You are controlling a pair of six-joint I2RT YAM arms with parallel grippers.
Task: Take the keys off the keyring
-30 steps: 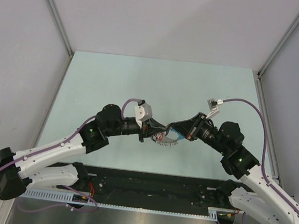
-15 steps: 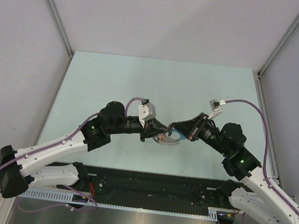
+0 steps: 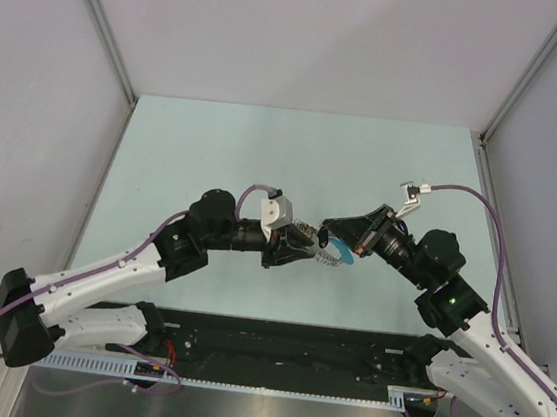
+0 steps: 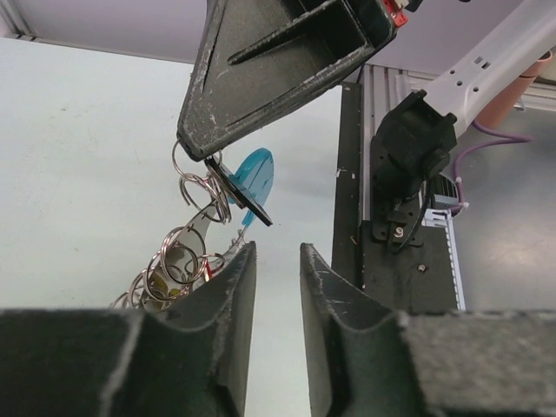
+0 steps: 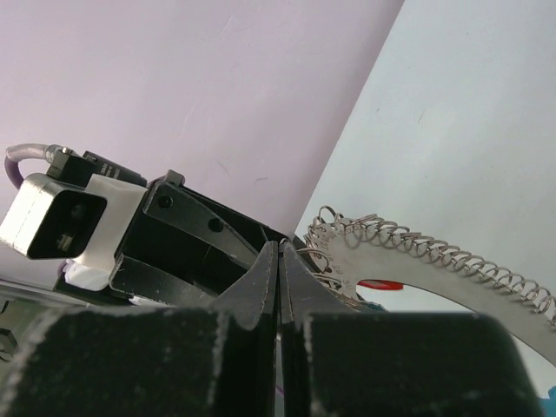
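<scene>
The wire rings (image 4: pixel 178 259) are outside my left gripper's fingers, so my left gripper should open, move over the rings and close below my right gripper's tip.
The keyring (image 4: pixel 178 261) is a silvery band strung with wire rings (image 5: pixel 417 256), with a light-blue section (image 4: pixel 254 172). It hangs from my right gripper (image 5: pixel 278 246), which is shut on its top ring. A dark key (image 4: pixel 240 193) dangles just under that tip, and a key with a red head (image 5: pixel 380 284) shows below the band. My left gripper (image 4: pixel 278 250) is open a little, with nothing between its fingers; the rings lie just outside its left finger (image 4: pixel 228 287). From above, the left gripper (image 3: pixel 302 247) and the right gripper (image 3: pixel 328 230) nearly meet over the keyring (image 3: pixel 333 258).
The pale green table (image 3: pixel 215 151) spreads beyond the grippers, with grey walls on three sides. A black base rail (image 3: pixel 283 345) runs along the near edge. Purple cables (image 3: pixel 480 206) loop from both wrists.
My left gripper has opened and let go of the keyring. The right gripper has moved up and to the right, carrying the keyring, whose blue section now shows.
</scene>
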